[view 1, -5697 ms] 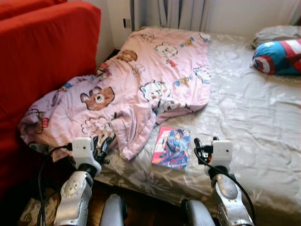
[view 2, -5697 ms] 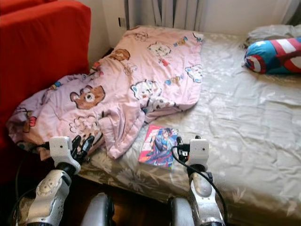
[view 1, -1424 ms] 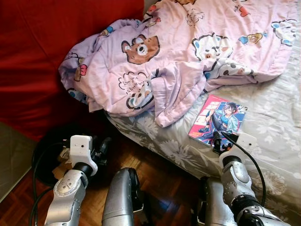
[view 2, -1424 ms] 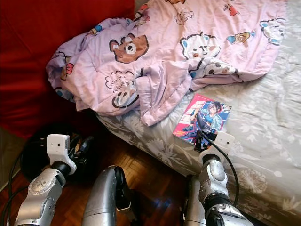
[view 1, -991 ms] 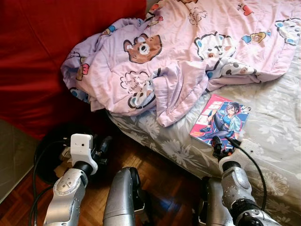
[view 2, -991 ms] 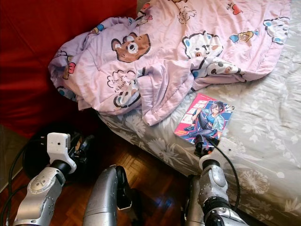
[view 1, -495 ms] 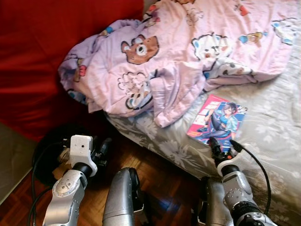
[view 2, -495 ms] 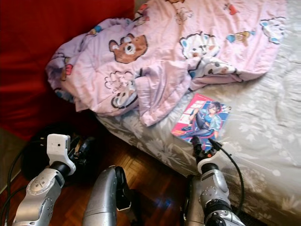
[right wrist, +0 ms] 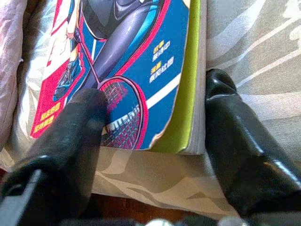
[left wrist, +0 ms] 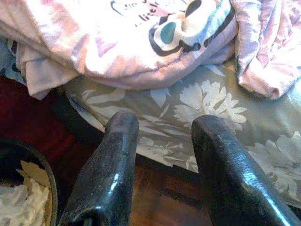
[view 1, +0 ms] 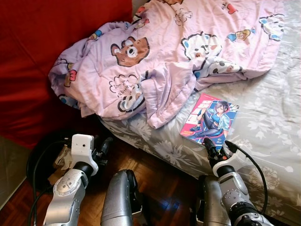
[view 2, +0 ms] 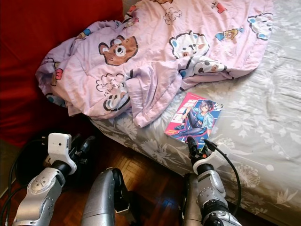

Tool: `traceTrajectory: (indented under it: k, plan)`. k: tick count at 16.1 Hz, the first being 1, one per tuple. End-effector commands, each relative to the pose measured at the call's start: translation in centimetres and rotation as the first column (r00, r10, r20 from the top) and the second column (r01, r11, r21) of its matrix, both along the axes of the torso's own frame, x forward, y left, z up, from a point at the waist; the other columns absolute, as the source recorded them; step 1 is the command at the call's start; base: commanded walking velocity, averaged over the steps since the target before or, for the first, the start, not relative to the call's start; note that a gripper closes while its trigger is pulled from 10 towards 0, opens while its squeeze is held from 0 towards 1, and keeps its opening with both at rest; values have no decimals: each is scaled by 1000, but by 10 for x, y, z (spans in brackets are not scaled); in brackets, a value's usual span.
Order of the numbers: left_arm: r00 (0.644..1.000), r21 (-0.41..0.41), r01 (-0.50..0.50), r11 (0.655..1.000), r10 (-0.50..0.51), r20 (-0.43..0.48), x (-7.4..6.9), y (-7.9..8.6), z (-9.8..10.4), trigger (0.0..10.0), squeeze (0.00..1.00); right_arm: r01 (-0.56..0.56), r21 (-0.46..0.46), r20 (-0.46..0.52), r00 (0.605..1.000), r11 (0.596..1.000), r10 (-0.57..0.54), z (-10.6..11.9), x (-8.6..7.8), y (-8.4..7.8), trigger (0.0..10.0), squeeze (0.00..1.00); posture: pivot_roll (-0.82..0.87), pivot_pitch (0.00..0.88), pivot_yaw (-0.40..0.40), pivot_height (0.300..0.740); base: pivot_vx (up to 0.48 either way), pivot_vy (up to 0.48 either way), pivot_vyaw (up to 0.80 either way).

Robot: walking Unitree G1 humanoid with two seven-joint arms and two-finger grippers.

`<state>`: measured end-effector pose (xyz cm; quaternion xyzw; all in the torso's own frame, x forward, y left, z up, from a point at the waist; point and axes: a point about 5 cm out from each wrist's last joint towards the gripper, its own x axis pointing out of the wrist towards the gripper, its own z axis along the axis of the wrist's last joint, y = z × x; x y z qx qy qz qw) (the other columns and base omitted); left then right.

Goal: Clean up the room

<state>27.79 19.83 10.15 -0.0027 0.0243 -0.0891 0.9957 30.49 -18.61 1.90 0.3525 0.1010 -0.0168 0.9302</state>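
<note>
The comic book [view 1: 211,120] will stay straight and shut when I lift it by its lower edge, because the page edge [right wrist: 199,113] shows a thick, tightly pressed block.
A comic book [view 1: 209,120] with a bright pink and blue cover lies flat on the grey flowered bed sheet [view 1: 273,117], near the mattress edge. My right gripper [view 1: 217,149] is at the book's near corner and stands open. In the right wrist view one finger [right wrist: 77,127] lies over the cover of the comic book [right wrist: 136,61], and the other finger [right wrist: 235,141] rests on the sheet beside the page edge. My left gripper [left wrist: 164,127] is open and empty, held low over the floor beside the bed's edge.
A rumpled pink cartoon blanket [view 1: 164,56] covers the bed's left side and hangs over the corner. Large red padded slabs stand upright on the left. A black bin [left wrist: 23,188] with crumpled paper sits on the wooden floor [view 1: 160,179] by my left arm.
My right wrist has turned and the gripper has edged up to the book's near corner. The camera shifted. The left arm has stayed put.
</note>
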Motion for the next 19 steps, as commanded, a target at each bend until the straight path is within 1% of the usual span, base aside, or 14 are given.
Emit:
traceTrajectory:
  k: [1,3,6,7,8,11,13,14,16,19]
  plan:
    - [999,26,-12,1000,13,-33,-4,5,-6,10000,0,-96,26,-100,990,995,98,-22,-15,28,0,0,147,284,124,581,0,0,0]
    - [999,27,-13,1000,13,-33,-4,6,-6,10000,0,-112,23,-83,990,993,114,-20,-14,31,0,0,145,284,124,581,0,0,0]
    - [999,20,-26,999,26,-33,-4,8,-7,10000,0,-115,-19,-54,992,993,114,-15,-10,33,0,0,145,280,124,581,0,0,0]
    - [999,20,-28,999,28,-32,-3,8,-7,10000,0,-121,-20,-44,992,992,120,-14,-10,35,0,0,142,277,121,581,0,0,0]
    - [999,21,-27,999,27,-31,-2,8,-7,10000,0,-116,-41,-25,993,992,115,-12,-9,36,0,0,143,275,120,581,0,0,0]
    - [999,21,-32,999,33,-31,-1,8,-7,10000,0,-58,-57,-5,998,997,58,-11,-11,30,0,0,145,267,115,581,0,0,0]
    - [999,20,-42,999,43,-32,1,9,-8,10000,0,37,-62,4,999,997,-36,-14,-21,17,0,0,128,255,107,581,0,0,0]
    - [998,19,-44,999,44,-33,1,8,-9,10000,0,94,-70,8,996,993,-94,-18,-29,10,0,0,124,252,106,581,0,0,0]
    - [999,16,-43,999,43,-33,3,6,-10,10000,0,168,-98,8,986,981,-168,-21,-42,6,0,0,114,242,103,581,0,0,0]
    - [998,14,-43,999,44,-33,5,6,-12,10000,0,242,-115,-25,969,963,-246,-28,-57,6,0,0,109,225,94,581,0,0,0]
